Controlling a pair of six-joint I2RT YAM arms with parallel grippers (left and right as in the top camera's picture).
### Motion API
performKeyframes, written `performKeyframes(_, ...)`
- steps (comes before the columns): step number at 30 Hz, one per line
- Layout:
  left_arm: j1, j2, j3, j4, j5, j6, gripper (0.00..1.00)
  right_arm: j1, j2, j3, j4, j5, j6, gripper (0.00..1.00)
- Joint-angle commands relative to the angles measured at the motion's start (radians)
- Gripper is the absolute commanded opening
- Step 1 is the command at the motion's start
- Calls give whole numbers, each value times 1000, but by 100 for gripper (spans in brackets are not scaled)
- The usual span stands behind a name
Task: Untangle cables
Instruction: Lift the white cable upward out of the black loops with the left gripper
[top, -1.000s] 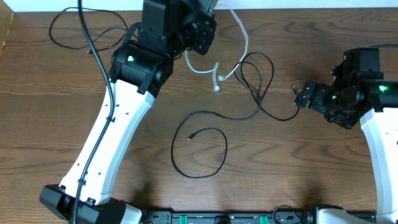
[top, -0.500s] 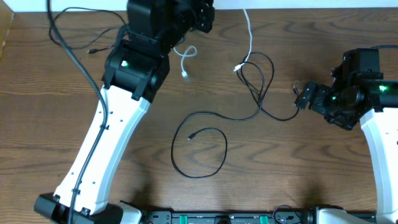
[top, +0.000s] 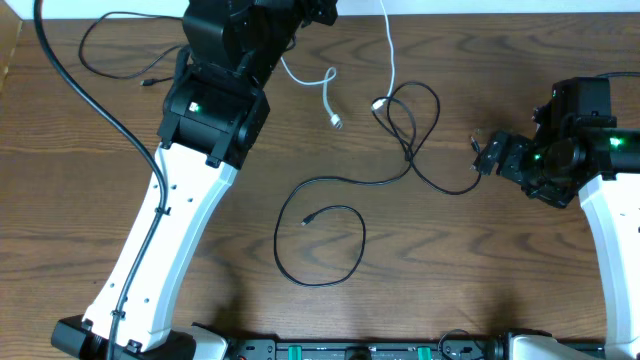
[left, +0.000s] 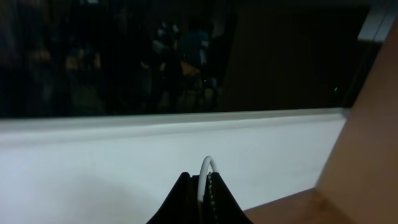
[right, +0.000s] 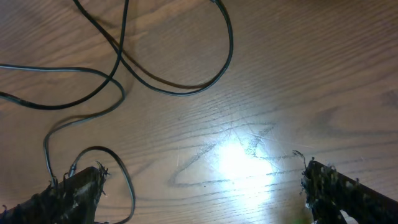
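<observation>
The white cable's plug (top: 379, 103) is still lying against the loops of the long black cable, so my left gripper should pull it clear and lay it on open wood (top: 85, 145) near the second black cable.
My left gripper (left: 200, 178) is shut on the white cable (left: 209, 163), a loop of which sticks out above the tips. From above, the white cable (top: 329, 86) hangs from the raised left arm at the table's far edge. One plug (top: 336, 122) is free, and the other end (top: 380, 103) is beside the long black cable's loops (top: 412, 130). That black cable runs left to a wide ring (top: 322, 248). A second black cable (top: 112, 40) lies far left. My right gripper (right: 202, 186) is open just above the wood, with a small black cable loop (right: 118, 174) by its left finger (right: 74, 193).
The left arm's white link (top: 170, 230) slants across the table's left half, with a thick black cord along it. The right arm's body (top: 570, 140) stands at the right edge. A white wall (left: 124, 162) borders the table's far side.
The left arm has risen with the white cable. Its free plug moved away from the black loops. The right arm has stayed put.
</observation>
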Motion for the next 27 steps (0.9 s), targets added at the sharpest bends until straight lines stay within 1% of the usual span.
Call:
performKeyframes(1,-1,-2,6,-13,13,-150,7,-2,1,6,-2,-14,-3,99)
performKeyframes(3,-1,5,6,-41,12,-93,8,-2,1,6,-3,-14,-3,99)
performKeyframes(6,-1,19,6,-95,13,43,8,-2,1,6,-4,-14,-6,99)
performKeyframes(7,-1,25,6,-121,13,117,8,-2,1,6,-5,-14,-6,99)
performKeyframes(9,-1,42,6,-213,13,317,8,-2,1,6,-5,-14,-7,99)
performKeyframes(10,-1,49,6,-248,14,346,7,-2,1,6,-5,-14,-7,99)
performKeyframes(11,-1,56,6,-270,27,340,7,-2,1,6,-5,-14,-8,99)
performKeyframes(13,-1,61,6,-272,145,278,7,-2,1,6,-1,-14,-14,99)
performKeyframes(14,-1,61,6,-242,207,229,7,-2,1,6,0,-15,-13,99)
performKeyframes(15,-1,61,6,-188,256,154,7,-2,1,6,0,-19,-13,99)
performKeyframes(20,1,61,6,108,268,-212,7,-2,1,6,-11,-44,-14,99)
performKeyframes(23,1,61,6,239,268,-372,7,-1,1,6,-12,-43,-14,99)
performKeyframes(27,8,58,6,322,268,-382,8,-1,1,6,-11,-43,-14,99)
